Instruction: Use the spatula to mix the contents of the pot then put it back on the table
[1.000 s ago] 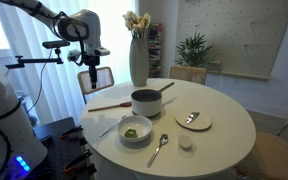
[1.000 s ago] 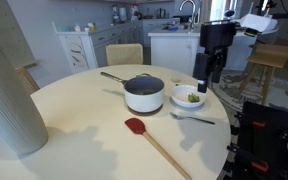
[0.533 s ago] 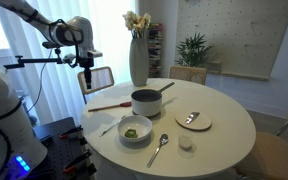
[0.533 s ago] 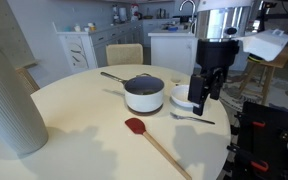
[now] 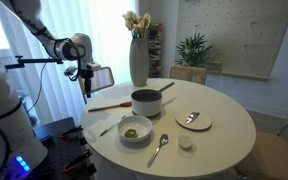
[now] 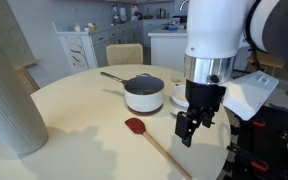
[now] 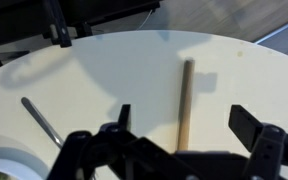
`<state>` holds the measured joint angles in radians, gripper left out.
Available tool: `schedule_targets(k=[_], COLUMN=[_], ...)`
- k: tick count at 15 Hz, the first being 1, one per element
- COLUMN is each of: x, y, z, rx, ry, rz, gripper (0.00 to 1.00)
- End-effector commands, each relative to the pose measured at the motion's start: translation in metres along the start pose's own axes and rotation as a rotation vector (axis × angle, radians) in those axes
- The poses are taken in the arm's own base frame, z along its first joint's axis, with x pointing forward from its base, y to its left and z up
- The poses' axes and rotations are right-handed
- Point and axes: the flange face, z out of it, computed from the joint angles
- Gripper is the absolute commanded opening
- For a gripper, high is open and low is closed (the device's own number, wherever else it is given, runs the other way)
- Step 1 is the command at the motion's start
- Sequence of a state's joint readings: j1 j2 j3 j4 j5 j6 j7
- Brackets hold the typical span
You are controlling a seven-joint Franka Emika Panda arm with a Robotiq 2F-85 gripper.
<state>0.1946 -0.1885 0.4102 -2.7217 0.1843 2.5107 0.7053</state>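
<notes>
My gripper should carry on going down with the spatula's wooden handle (image 7: 185, 105) running straight between its open fingers, and then close near the handle's loose end (image 6: 181, 170).
The spatula (image 6: 154, 143) lies flat on the white table (image 6: 74, 130), its red head toward the pot and its wooden handle toward the table edge. It also shows in an exterior view (image 5: 109, 105). The white pot (image 6: 144, 93) stands just beyond it, stick handle pointing away; it also shows in an exterior view (image 5: 146, 100). My gripper (image 6: 189, 128) is open and empty, above the spatula's handle end. In the wrist view the handle (image 7: 185, 100) runs between my two open fingers (image 7: 187, 125).
A white bowl with green food (image 5: 136, 130) and a metal spoon (image 5: 159, 148) sit near the table's edge; another utensil's handle (image 7: 42, 120) shows in the wrist view. A small plate (image 5: 193, 120) and a tall white vase (image 5: 139, 60) also stand on the table.
My gripper has come down and moved to over the spatula's handle. It stays open. Nothing on the table has moved.
</notes>
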Motion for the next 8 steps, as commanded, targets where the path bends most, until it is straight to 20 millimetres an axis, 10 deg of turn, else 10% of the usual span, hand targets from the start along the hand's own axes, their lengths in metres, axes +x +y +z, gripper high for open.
schedule_targets(k=[1,8], x=[0.003,-0.004], y=[-0.014,-0.026], z=[0.025,0.061], rx=[-0.005,-0.027], ry=[-0.018,-0.037], rz=[0.016,-0.009], gripper=[1.0,1.0])
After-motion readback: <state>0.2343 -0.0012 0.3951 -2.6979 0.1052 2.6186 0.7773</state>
